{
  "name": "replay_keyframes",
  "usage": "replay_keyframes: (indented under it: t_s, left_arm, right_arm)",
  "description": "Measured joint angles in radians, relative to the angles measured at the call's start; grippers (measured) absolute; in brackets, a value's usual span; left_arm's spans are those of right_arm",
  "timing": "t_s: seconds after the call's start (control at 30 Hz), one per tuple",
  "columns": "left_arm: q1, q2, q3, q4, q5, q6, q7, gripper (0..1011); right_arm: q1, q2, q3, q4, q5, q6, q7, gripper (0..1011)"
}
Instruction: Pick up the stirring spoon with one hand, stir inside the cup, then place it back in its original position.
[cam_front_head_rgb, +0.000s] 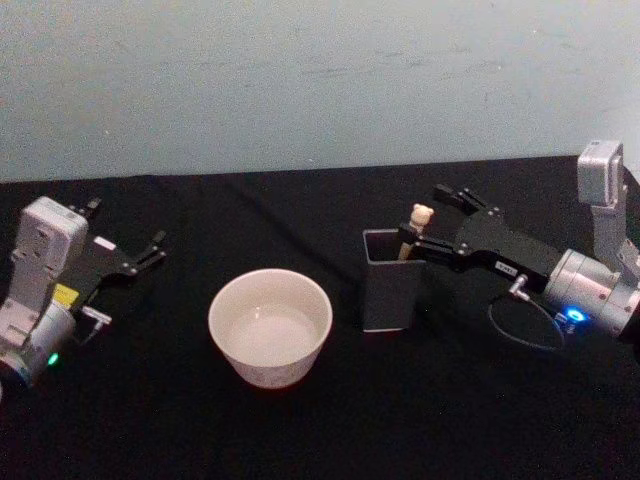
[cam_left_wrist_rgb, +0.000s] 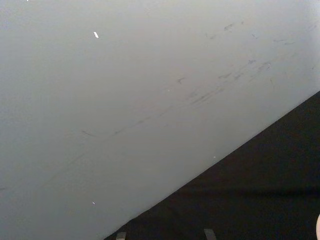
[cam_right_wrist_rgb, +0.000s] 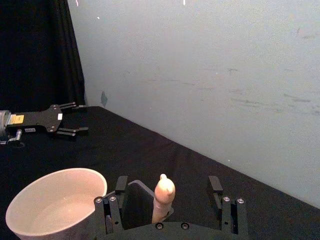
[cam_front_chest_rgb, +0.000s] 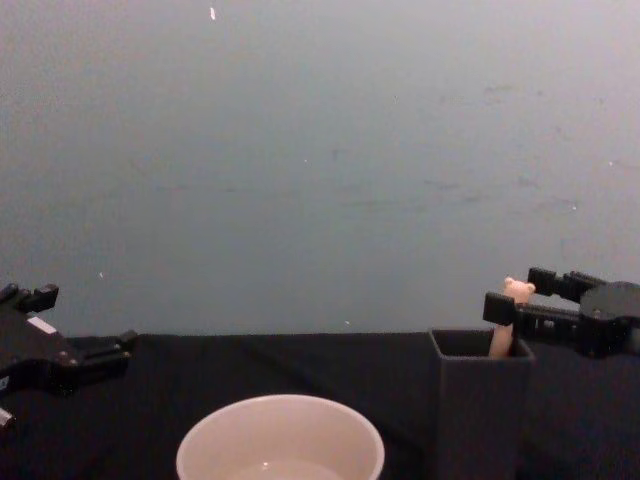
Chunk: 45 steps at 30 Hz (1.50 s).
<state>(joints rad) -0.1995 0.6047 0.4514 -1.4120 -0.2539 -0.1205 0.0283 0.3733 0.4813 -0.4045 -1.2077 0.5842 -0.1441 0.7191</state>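
The stirring spoon's handle is leaning next to a wide gap in the holder (cam_front_chest_rgb: 465, 346). The stirring spoon will slip out freely when I lift it, and the holder will stay standing.
The stirring spoon (cam_front_head_rgb: 420, 216) stands upright in a dark grey square holder (cam_front_head_rgb: 388, 292), its beige bear-head top poking above the rim; the bowl is hidden inside. My right gripper (cam_front_head_rgb: 428, 222) is open, one finger on each side of the handle (cam_right_wrist_rgb: 164, 194) with a gap to both. From the chest view the right gripper (cam_front_chest_rgb: 520, 295) sits level with the spoon top (cam_front_chest_rgb: 517, 291). The cream-white cup (cam_front_head_rgb: 270, 325) stands left of the holder and holds nothing solid. My left gripper (cam_front_head_rgb: 128, 222) rests open at the far left, apart from everything.
A black cloth (cam_front_head_rgb: 330, 430) covers the table, and a pale wall (cam_front_head_rgb: 320, 80) rises behind it. A cable loop (cam_front_head_rgb: 522, 325) hangs under the right wrist. In the right wrist view the cup (cam_right_wrist_rgb: 55, 205) appears left of the holder and the left gripper (cam_right_wrist_rgb: 80, 117) beyond it.
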Motion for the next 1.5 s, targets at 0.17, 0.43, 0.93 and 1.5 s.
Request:
replay_keyframes:
  t_s: [0.17, 0.43, 0.93, 1.5]
  left_arm:
    - [0.0, 0.0, 0.0, 0.0, 0.0, 0.0, 0.0, 1001]
    - [0.0, 0.0, 0.0, 0.0, 0.0, 0.0, 0.0, 1001]
    - [0.0, 0.0, 0.0, 0.0, 0.0, 0.0, 0.0, 1001]
    - [0.0, 0.0, 0.0, 0.0, 0.0, 0.0, 0.0, 1001]
  right_arm:
    - [0.009, -0.006, -0.008, 0.013, -0.001, 0.006, 0.004, 1002]
    - [0.014, -0.009, -0.015, 0.02, -0.006, 0.011, 0.005, 1002]
    - [0.018, -0.015, -0.025, 0.02, -0.017, 0.013, 0.001, 1002]
    - [0.017, -0.015, -0.023, 0.019, -0.015, 0.012, 0.0, 759]
